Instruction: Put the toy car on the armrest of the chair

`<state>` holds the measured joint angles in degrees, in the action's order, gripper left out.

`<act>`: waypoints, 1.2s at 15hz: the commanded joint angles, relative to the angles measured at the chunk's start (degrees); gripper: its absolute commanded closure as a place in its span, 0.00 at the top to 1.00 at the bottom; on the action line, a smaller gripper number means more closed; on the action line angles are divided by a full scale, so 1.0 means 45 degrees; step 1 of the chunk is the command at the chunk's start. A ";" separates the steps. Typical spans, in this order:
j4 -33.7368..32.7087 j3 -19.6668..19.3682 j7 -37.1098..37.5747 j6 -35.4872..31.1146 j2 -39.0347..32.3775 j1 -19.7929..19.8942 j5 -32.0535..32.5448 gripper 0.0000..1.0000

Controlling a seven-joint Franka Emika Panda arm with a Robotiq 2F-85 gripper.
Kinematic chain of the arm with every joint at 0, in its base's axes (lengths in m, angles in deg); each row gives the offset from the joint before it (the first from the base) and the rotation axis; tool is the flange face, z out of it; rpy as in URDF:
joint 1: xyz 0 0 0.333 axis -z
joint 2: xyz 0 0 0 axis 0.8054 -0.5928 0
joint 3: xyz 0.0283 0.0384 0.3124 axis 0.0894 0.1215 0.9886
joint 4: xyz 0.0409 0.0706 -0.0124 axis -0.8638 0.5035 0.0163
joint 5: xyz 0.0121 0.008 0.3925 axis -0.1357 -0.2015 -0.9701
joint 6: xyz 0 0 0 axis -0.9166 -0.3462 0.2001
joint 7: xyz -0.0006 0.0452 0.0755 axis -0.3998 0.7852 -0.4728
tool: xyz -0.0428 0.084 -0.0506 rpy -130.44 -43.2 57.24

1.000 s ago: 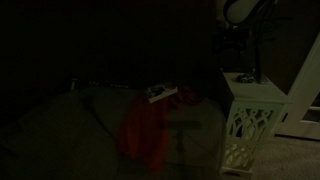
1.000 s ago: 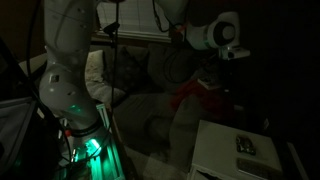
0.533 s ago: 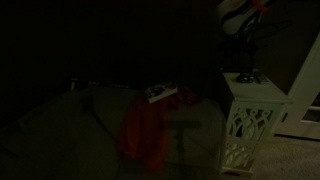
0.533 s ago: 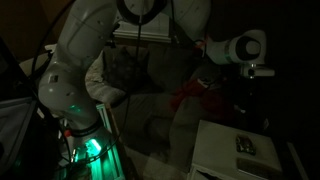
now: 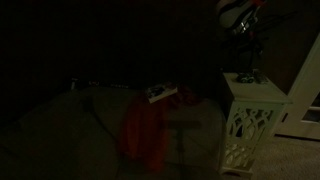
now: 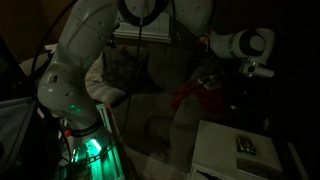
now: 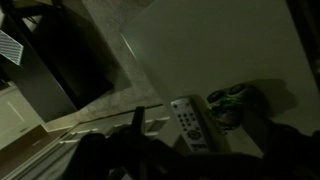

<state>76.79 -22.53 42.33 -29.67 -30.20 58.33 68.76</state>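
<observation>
My gripper should turn and centre itself over the toy car alone point(image 7: 230, 106) before it goes down, because the remote point(image 7: 188, 121) lies next to the toy car under my slanted gripper.
The scene is very dark. In the wrist view the toy car point(image 7: 230, 103), small, dark and greenish, lies on a white table top point(image 7: 220, 50) next to a grey remote point(image 7: 187, 122). My gripper point(image 7: 200, 128) hangs above them. Its dark fingers stand apart on either side of the remote and car and hold nothing. In both exterior views the gripper point(image 6: 250, 70) point(image 5: 243, 22) is high above the white side table point(image 6: 225, 150) point(image 5: 250, 115). The chair's armrest point(image 5: 165, 100) lies beside that table.
A red cloth point(image 5: 145, 130) point(image 6: 200, 92) is draped over the chair. A white flat item point(image 5: 160, 94) lies on the chair by the armrest. The robot base point(image 6: 80, 135) glows green. Dark objects stand on the side table point(image 5: 245, 75).
The arm has swung out over the white side table, so the gripper now sits farther toward it. The car and the remote have not moved.
</observation>
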 commanded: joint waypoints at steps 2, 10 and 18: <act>-0.2792 0.0004 -0.0308 0.3983 -0.1249 0.1089 -0.1236 1.00; -0.3423 0.0030 0.2136 0.3865 -0.1703 0.1978 -0.3434 1.00; -0.3128 0.0349 0.3542 0.2296 -0.1678 0.3061 -0.6779 1.00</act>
<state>60.64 -22.15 56.72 -16.29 -38.82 69.30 44.17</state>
